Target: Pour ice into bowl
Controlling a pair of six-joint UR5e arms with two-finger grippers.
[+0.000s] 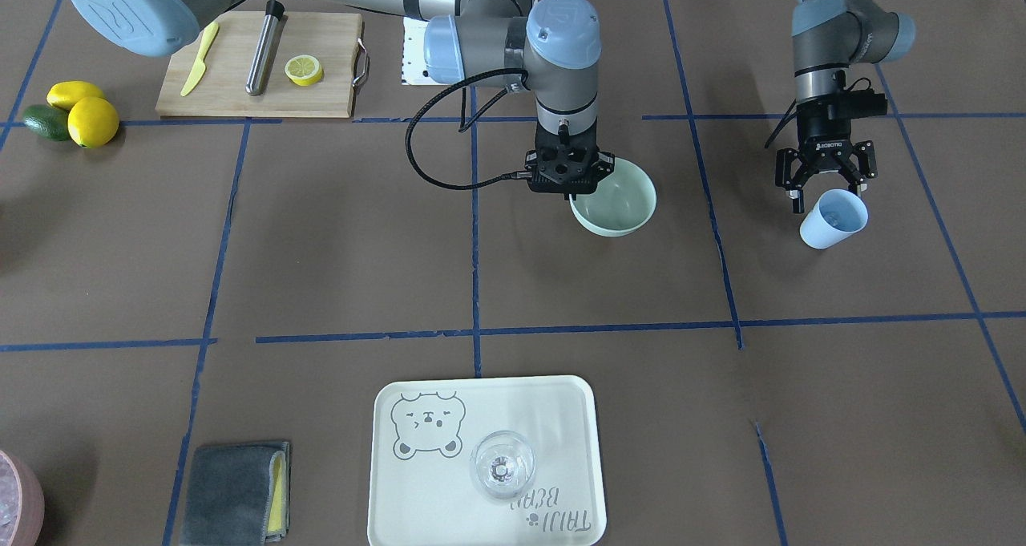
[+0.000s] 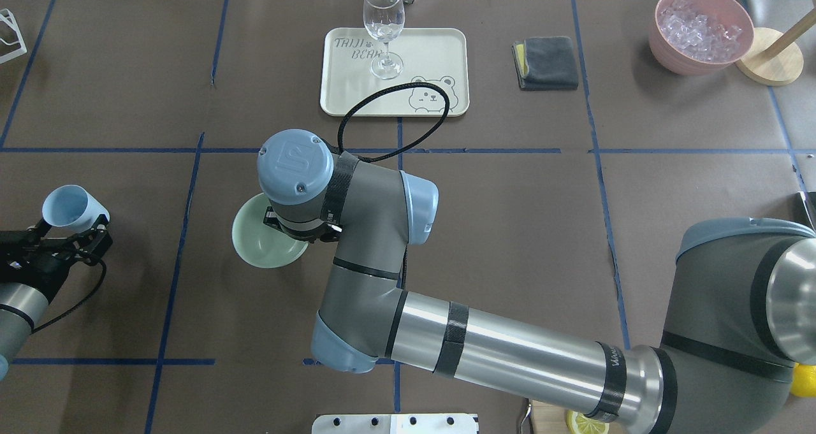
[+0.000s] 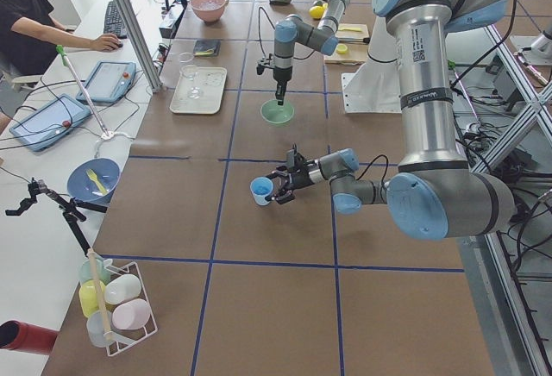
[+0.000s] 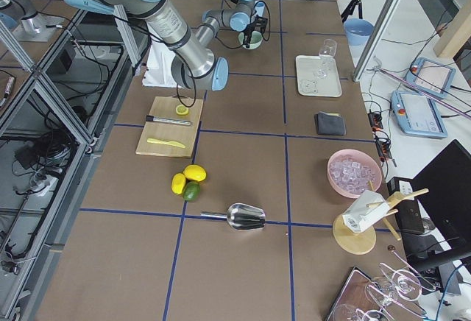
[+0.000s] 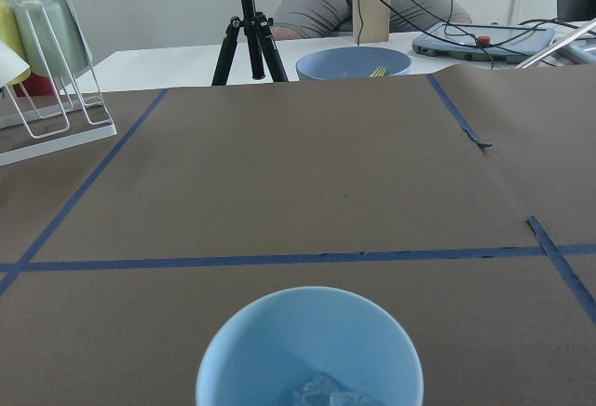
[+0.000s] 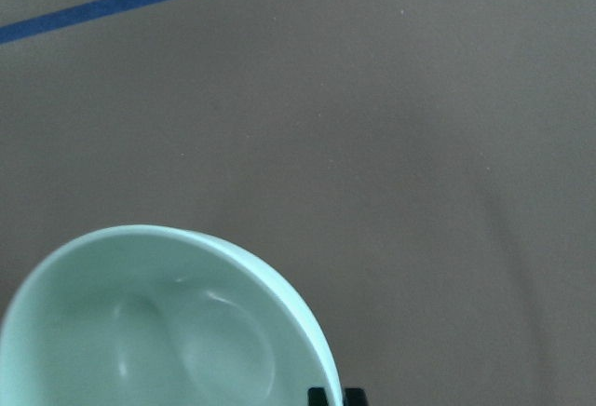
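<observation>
My right gripper should move away before my left gripper brings the cup of ice over the bowl (image 1: 620,203), because my right gripper covers the bowl's rim (image 1: 578,205).
The pale mint-green bowl (image 1: 621,205) sits near the table's middle and also shows in the overhead view (image 2: 258,246). My right gripper (image 1: 565,179) is over its rim, and its fingertips (image 6: 326,395) pinch the edge of the bowl (image 6: 158,322), which looks empty. My left gripper (image 1: 826,184) is open around a light blue cup (image 1: 834,219), standing off to the side, apart from the bowl. In the left wrist view a few clear ice cubes (image 5: 321,392) lie inside the cup (image 5: 307,341).
A pink container of ice (image 2: 700,29) stands at the far right. A white tray (image 2: 433,45) holds a wine glass (image 2: 384,29), with a grey cloth (image 2: 546,62) beside it. A cutting board (image 1: 321,57) with a lemon half, knife and metal rod is near the robot. A metal scoop (image 4: 243,216) lies on the table.
</observation>
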